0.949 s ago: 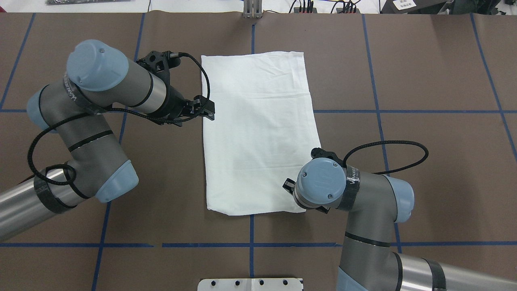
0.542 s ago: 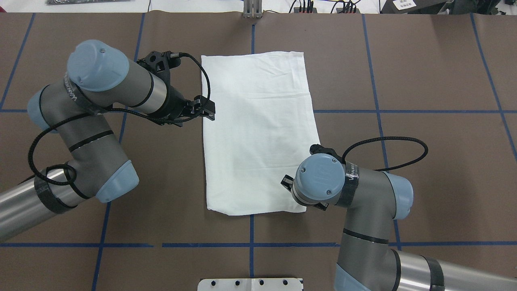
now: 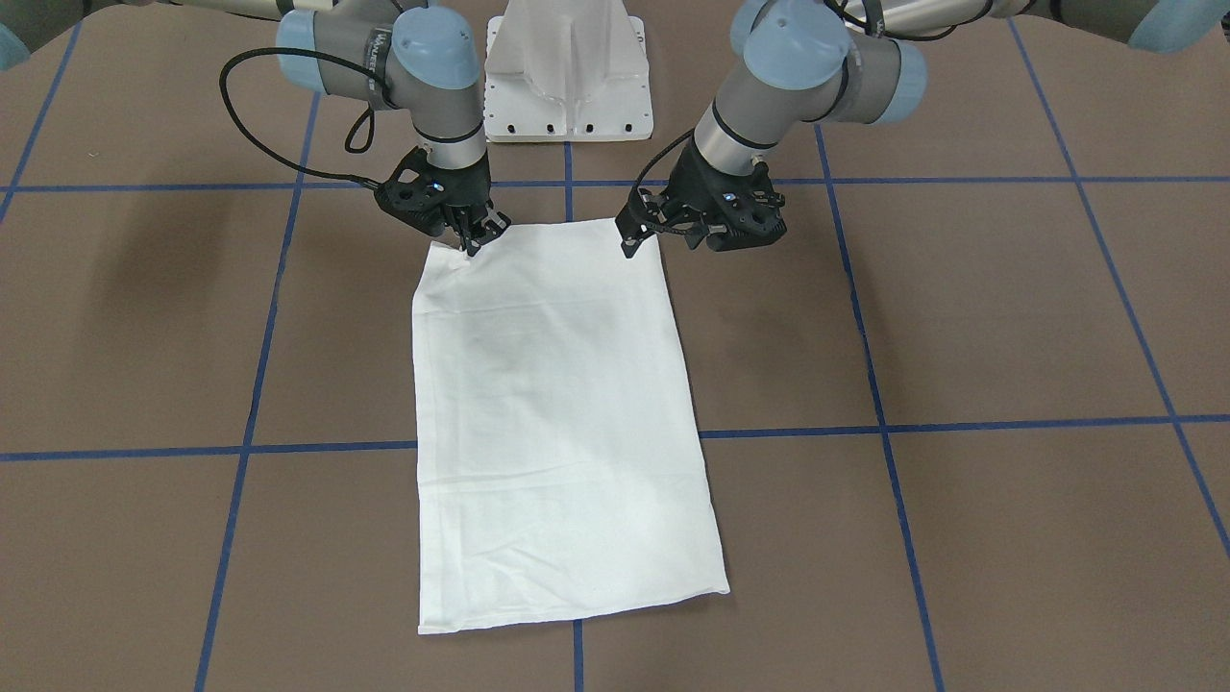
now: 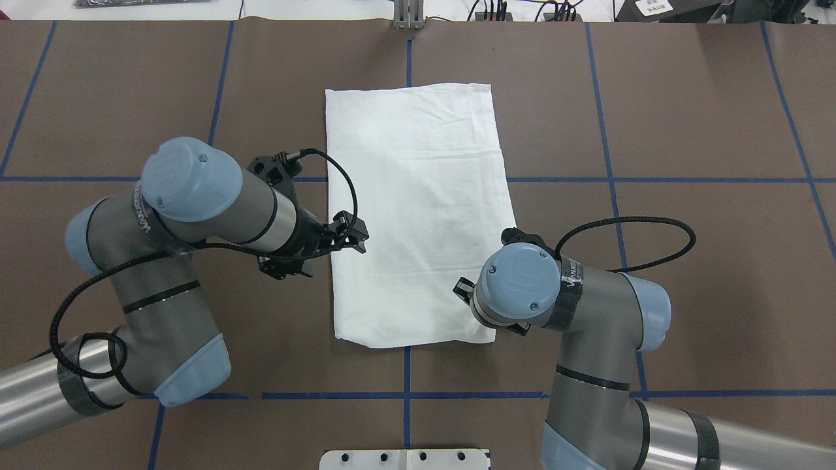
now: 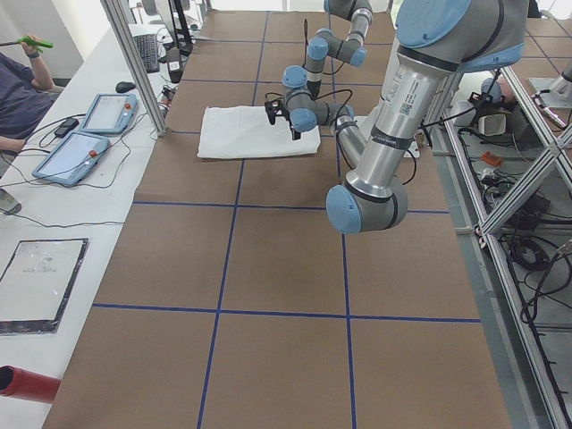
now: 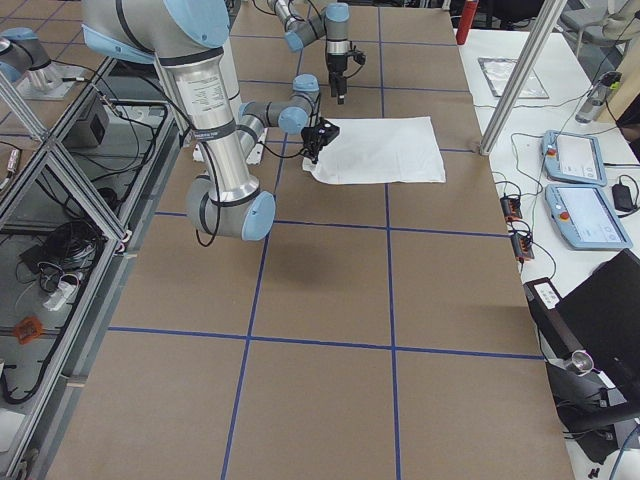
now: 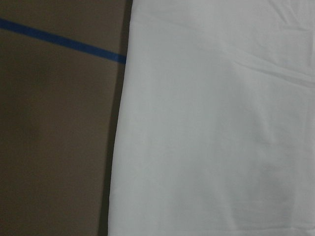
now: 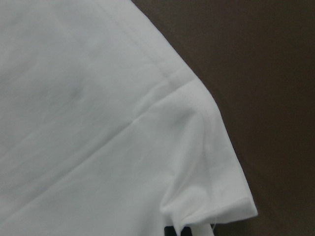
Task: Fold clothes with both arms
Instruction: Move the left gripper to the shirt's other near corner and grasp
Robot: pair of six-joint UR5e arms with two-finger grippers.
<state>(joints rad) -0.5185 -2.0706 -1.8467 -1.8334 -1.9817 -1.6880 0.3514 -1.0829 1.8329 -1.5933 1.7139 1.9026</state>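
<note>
My gripper will pull the white T-shirt's near corners, and its far end point(image 3: 573, 605) will slide along flat behind, because the T-shirt's folded layers lie smooth and flat point(image 3: 559, 392).
The white T-shirt point(image 4: 418, 196) lies folded into a tall rectangle in the middle of the table; it also shows in the front view point(image 3: 557, 413). No text, collar or tag shows. My left gripper point(image 4: 353, 234) hovers open at the shirt's left edge, in its nearer half, and shows in the front view point(image 3: 634, 235). The left wrist view shows that straight edge point(image 7: 211, 123) and no fingers. My right gripper point(image 3: 474, 240) is at the shirt's near right corner, hidden under its wrist in the overhead view. The right wrist view shows that corner point(image 8: 206, 196) puckered and raised, pinched.
The white pedestal base point(image 3: 567, 86) stands at the robot's side of the table. Blue tape lines point(image 4: 607, 130) cross the brown table top. Two tablets point(image 6: 580, 190) lie on the side bench beyond the far edge.
My left arm has moved toward the robot along the shirt's left edge, from the middle to the nearer part. The right wrist shifted slightly over the near right corner.
</note>
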